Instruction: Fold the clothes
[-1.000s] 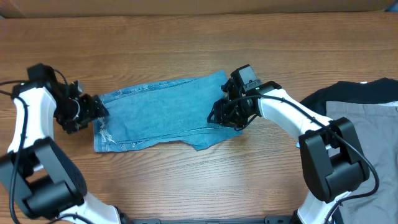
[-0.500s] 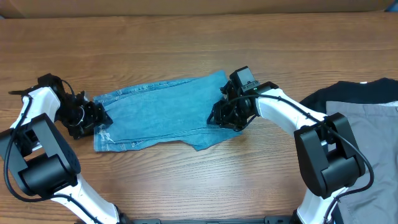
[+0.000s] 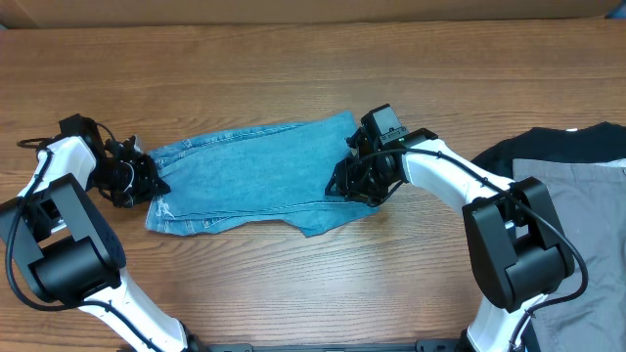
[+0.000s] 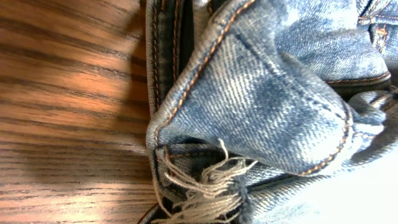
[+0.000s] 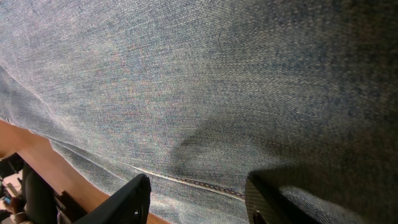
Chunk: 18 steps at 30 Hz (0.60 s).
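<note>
The jeans' flat end (image 3: pixel 335 134) is covered by my right gripper, and the frayed end (image 3: pixel 164 208) has to land there. Next, my right gripper moves back out of the way so my left gripper can make the fold.
The light-blue jeans (image 3: pixel 254 176) lie folded into a flat strip across the middle of the wooden table (image 3: pixel 293 78). My left gripper (image 3: pixel 147 184) is at their left end, shut on the bunched denim. In the left wrist view the jeans (image 4: pixel 267 93) fill the right part of the frame, with a frayed hem (image 4: pixel 205 186) right at the jaws, whose fingers are hidden by cloth. My right gripper (image 3: pixel 357 186) rests on the right end of the jeans (image 5: pixel 186 81). Its black fingers (image 5: pixel 134 199) stand apart over a flat stitched seam, open, with nothing pinched.
A pile of dark and grey garments (image 3: pixel 567 196) lies at the table's right edge, beside the right arm's base. A cardboard wall (image 3: pixel 313 10) runs along the back. A loose flap of denim (image 3: pixel 318 227) pokes out toward the front.
My left gripper has closed on the left end of the jeans after coming down onto it. The right arm and the rest of the jeans have not moved.
</note>
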Each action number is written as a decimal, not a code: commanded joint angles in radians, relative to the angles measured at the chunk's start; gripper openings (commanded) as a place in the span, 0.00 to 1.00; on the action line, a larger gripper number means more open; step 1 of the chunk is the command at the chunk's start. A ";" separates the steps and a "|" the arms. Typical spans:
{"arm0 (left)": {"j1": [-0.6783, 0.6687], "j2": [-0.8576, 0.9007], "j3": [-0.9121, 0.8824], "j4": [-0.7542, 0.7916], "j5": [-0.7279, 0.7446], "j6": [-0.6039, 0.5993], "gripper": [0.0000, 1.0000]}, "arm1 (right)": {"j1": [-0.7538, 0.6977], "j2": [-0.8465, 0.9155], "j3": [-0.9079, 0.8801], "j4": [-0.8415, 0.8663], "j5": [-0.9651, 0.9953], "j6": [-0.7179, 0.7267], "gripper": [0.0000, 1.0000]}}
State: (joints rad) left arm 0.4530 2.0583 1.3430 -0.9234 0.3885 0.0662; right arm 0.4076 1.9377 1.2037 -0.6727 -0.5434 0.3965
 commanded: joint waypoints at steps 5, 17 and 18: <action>-0.008 0.026 0.027 -0.114 -0.097 0.008 0.04 | 0.002 0.009 -0.002 -0.014 0.009 0.004 0.51; -0.017 -0.229 0.431 -0.492 -0.277 -0.013 0.04 | 0.002 -0.099 0.031 -0.104 -0.087 -0.038 0.43; -0.026 -0.249 0.470 -0.518 -0.298 -0.021 0.04 | 0.001 -0.132 0.040 -0.110 -0.087 -0.037 0.43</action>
State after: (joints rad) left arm 0.4408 1.9160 1.6962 -1.3930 0.2012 0.0589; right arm 0.4076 1.9171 1.2045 -0.7753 -0.6086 0.3828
